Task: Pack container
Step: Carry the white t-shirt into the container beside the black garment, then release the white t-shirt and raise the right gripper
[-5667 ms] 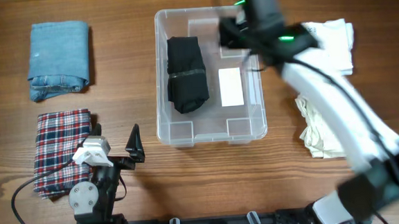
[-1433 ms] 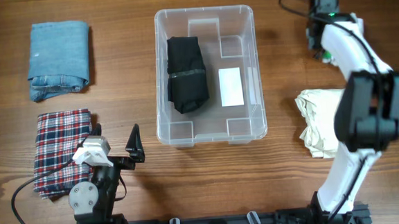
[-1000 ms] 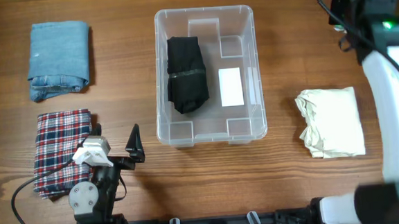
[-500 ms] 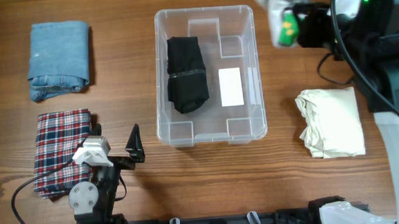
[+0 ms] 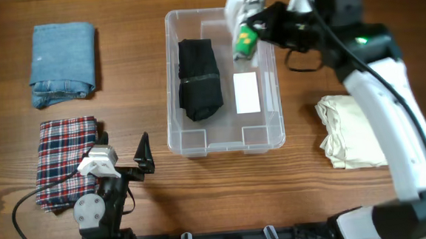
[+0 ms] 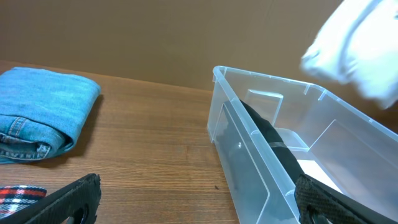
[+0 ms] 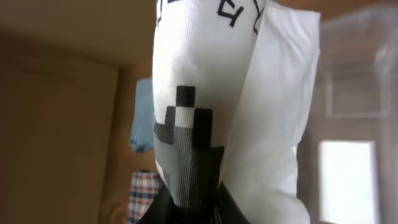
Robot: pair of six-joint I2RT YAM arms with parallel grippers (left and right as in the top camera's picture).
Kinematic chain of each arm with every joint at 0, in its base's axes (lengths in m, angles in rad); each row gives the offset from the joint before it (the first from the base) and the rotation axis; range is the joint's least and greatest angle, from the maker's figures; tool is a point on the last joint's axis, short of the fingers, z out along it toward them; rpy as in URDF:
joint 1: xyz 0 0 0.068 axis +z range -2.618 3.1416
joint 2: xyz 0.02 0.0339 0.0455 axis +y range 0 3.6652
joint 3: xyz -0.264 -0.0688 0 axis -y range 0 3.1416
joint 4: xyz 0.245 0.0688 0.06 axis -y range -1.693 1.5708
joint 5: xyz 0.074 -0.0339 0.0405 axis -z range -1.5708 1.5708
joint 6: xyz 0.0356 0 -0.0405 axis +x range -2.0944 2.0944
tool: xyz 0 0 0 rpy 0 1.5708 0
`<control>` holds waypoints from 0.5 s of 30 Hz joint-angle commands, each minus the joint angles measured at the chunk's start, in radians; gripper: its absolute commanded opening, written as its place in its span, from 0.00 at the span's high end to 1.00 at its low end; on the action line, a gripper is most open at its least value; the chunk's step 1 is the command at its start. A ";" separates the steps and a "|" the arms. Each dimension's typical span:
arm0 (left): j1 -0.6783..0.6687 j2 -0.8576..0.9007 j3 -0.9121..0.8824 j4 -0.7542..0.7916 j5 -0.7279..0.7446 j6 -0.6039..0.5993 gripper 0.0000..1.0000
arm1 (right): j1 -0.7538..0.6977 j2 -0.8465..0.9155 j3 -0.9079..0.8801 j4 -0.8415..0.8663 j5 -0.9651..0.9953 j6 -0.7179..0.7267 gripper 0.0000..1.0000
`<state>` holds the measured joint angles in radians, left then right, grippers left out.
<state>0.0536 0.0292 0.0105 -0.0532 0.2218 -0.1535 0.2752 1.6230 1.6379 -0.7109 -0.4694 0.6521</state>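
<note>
The white garment [image 5: 244,0] is hanging over the container and the space [image 5: 237,84] next to the black garment is free, so the robot's right hand should go on lowering the white garment and let go of it there.
The clear container [image 5: 277,71] stands mid-table with a folded black garment [image 5: 199,77] in its left half and a white label [image 5: 247,92] on the right. My right gripper [image 5: 260,22] is shut on a white garment [image 5: 245,10] with a dark and green print, held in the air over the container's far right corner. In the right wrist view that white garment [image 7: 230,93] fills the middle of the frame, pinched between my right gripper's [image 7: 189,200] dark fingers. My left gripper [image 5: 124,163] rests open near the front left, the container [image 6: 249,168] ahead of it.
Folded jeans [image 5: 63,62] lie at the back left and a plaid garment [image 5: 66,162] at the front left, beside the left arm. A cream garment [image 5: 351,129] lies right of the container, under the right arm.
The right arm has swung left from the table's far right corner, carrying the white garment to above the container. The left arm has not moved.
</note>
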 commanded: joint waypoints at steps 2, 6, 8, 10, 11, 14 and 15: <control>0.006 -0.002 -0.005 -0.004 -0.010 0.019 0.00 | 0.058 0.103 0.005 0.055 -0.070 0.066 0.96; 0.006 -0.002 -0.005 -0.004 -0.010 0.019 0.00 | 0.086 0.162 0.005 0.091 -0.071 0.084 0.96; 0.006 -0.002 -0.005 -0.004 -0.010 0.019 0.00 | 0.092 0.189 0.005 0.102 -0.071 0.084 0.96; 0.006 -0.002 -0.005 -0.004 -0.010 0.019 0.00 | 0.095 0.208 0.005 0.105 -0.072 0.084 0.95; 0.006 -0.002 -0.005 -0.004 -0.010 0.019 0.00 | 0.095 0.220 0.005 0.105 -0.080 0.084 0.95; 0.006 -0.002 -0.005 -0.004 -0.010 0.019 0.00 | 0.095 0.246 0.004 0.102 -0.089 0.080 0.95; 0.006 -0.002 -0.005 -0.004 -0.010 0.019 0.00 | 0.095 0.252 0.004 0.100 -0.086 0.080 0.94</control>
<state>0.0536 0.0292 0.0105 -0.0532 0.2218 -0.1535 0.3679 1.8393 1.6379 -0.6186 -0.5236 0.7223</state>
